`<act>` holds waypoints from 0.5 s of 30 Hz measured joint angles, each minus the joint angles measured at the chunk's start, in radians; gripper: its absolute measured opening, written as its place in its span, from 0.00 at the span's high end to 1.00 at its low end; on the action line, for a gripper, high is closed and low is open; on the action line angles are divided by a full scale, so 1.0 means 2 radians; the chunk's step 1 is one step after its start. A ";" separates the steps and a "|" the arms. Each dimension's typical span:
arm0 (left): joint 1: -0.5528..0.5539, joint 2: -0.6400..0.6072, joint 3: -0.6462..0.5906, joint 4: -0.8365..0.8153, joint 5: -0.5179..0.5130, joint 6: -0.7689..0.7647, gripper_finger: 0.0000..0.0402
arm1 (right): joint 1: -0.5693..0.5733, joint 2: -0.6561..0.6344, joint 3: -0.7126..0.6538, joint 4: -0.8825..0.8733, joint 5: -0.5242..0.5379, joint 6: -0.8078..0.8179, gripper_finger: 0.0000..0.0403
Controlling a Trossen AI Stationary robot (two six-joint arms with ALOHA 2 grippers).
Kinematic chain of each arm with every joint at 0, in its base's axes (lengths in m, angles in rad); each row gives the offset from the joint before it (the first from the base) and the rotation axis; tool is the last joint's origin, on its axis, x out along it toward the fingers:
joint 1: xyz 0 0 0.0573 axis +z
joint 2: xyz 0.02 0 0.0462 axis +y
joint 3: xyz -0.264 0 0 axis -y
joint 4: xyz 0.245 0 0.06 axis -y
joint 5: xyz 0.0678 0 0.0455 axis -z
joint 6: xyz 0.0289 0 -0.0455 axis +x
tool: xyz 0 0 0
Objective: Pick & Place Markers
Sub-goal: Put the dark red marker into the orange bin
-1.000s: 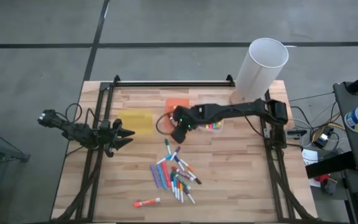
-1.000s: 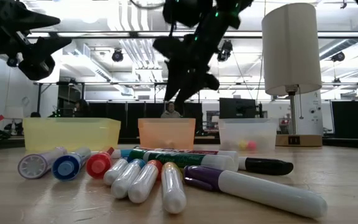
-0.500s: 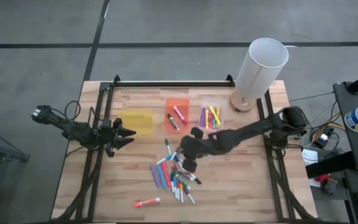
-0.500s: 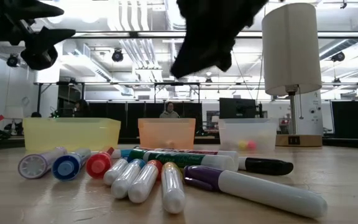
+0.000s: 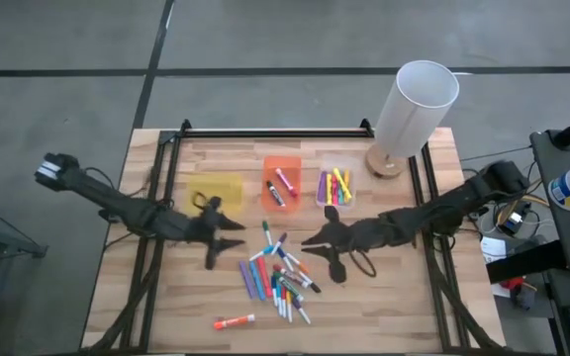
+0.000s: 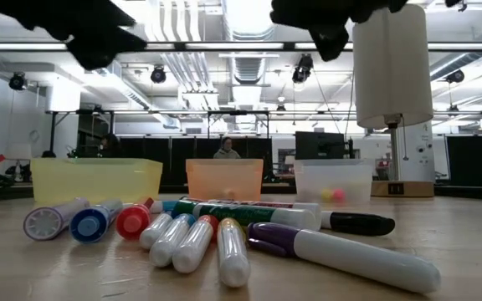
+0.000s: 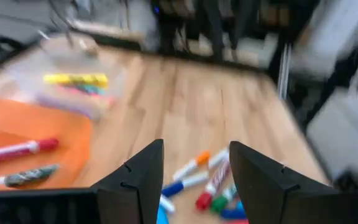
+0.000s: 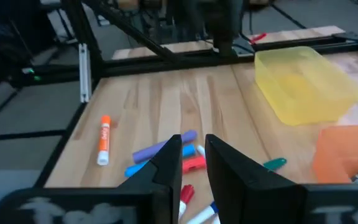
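Observation:
I go on lowering toward the marker's body (image 7: 217, 179) until my left gripper's open fingers are on either side of it and can close, as the red-capped marker (image 7: 205, 199) runs lengthwise with them.
The markers (image 5: 277, 277) lie in a loose heap on the wood table toward its near edge; the low view shows them side by side (image 6: 199, 234). One white marker with an orange cap (image 5: 234, 321) lies apart, nearer the near edge. My left gripper (image 5: 239, 236) hovers open just left of the heap, and the left wrist view shows markers (image 7: 194, 171) beyond its fingers. My right gripper (image 5: 307, 242) hovers just right of the heap. Its fingers (image 8: 193, 142) stand a narrow gap apart with nothing between them.
Along the far side stand a yellow bin (image 5: 221, 190), an orange bin (image 5: 283, 181) holding two markers and a clear bin (image 5: 336, 185) holding several. A tall white cylinder on a round base (image 5: 419, 99) stands at the far right corner. Black rails run along both table sides.
My right gripper has come from above the bins toward the near edge, over the heap, and now sits at the heap's right side with its arm drawn back to the right. My left gripper has moved right, from the left rail toward the heap. The markers have stayed put.

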State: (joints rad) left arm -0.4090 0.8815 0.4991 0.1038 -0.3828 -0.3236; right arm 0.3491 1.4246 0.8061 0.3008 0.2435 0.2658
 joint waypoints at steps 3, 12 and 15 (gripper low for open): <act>0.009 0.058 0.045 0.007 0.030 0.019 0.56 | 0.017 -0.016 -0.031 0.057 -0.012 -0.026 0.84; 0.044 0.201 0.140 -0.011 0.075 0.053 0.56 | 0.040 -0.087 -0.116 0.109 0.009 -0.034 0.85; 0.052 0.247 0.164 -0.018 0.102 0.073 0.56 | 0.041 -0.100 -0.133 0.110 0.003 -0.027 0.85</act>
State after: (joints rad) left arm -0.3042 1.3746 0.8278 0.0687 -0.1788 -0.1774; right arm 0.4313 1.2243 0.5394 0.5202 0.2503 0.2110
